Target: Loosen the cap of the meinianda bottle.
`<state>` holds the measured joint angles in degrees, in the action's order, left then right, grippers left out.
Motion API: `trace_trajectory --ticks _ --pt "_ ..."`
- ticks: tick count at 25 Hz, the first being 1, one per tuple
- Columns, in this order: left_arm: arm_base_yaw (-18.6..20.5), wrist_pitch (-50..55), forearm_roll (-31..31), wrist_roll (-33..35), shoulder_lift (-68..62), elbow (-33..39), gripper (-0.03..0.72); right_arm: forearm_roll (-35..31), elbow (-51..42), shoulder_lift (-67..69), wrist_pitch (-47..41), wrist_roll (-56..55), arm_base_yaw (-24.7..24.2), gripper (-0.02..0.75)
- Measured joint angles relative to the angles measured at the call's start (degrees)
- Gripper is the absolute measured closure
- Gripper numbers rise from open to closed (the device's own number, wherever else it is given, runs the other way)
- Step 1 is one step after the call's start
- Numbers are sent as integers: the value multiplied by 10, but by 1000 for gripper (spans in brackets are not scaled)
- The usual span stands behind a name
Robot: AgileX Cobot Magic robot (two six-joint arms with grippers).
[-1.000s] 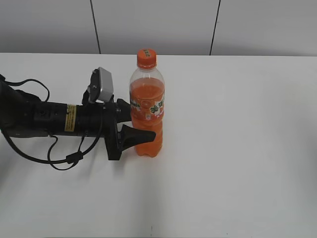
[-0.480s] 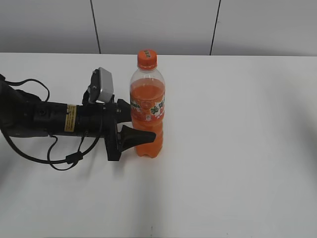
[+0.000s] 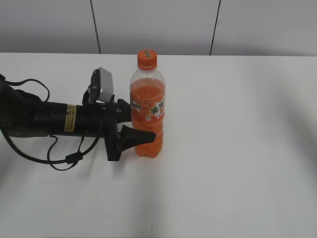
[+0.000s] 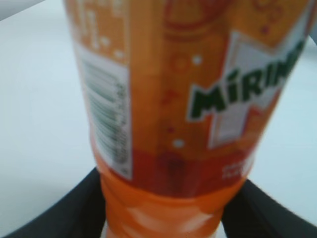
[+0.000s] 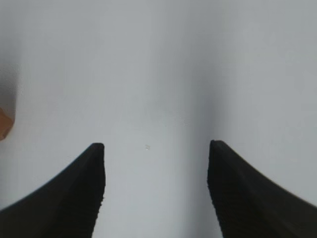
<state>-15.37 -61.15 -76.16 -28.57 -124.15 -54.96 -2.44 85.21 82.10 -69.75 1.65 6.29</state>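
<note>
The orange cap (image 3: 147,59) should twist by itself when I turn it, and the bottle should stay still, because my left gripper (image 3: 132,135) is closed on the bottle's body.
The meinianda bottle (image 3: 147,111) stands upright on the white table, full of orange drink, with its orange cap (image 3: 147,58) screwed on top. My left gripper (image 3: 141,124) reaches in from the left and is shut on the bottle's body at and below the label. In the left wrist view the bottle (image 4: 183,99) fills the frame, with a black finger at each lower side. My right gripper (image 5: 154,148) is open and empty over bare table; it does not show in the exterior view. A small orange edge (image 5: 4,124) shows at its far left.
The white table (image 3: 237,148) spreads to the right of the bottle and in front of it. The left arm with its cables (image 3: 49,121) lies across the left side. A grey panelled wall (image 3: 158,25) runs behind the table's far edge.
The bottle has shifted very slightly in the left gripper's hold; the arm has not visibly moved.
</note>
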Motion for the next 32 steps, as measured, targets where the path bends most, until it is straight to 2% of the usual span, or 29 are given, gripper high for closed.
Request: trace_trajectory --ticks 4,16,23,32 --pt "0 0 -1 0 0 0 276 0 32 33 1 -17 59 269" --pt "0 0 -1 0 0 0 276 0 163 146 0 -81 241 276" --pt "0 0 -1 0 0 0 276 -1 208 200 1 -98 317 276" --pt "0 0 -1 0 0 0 277 -1 216 254 0 -135 364 276"
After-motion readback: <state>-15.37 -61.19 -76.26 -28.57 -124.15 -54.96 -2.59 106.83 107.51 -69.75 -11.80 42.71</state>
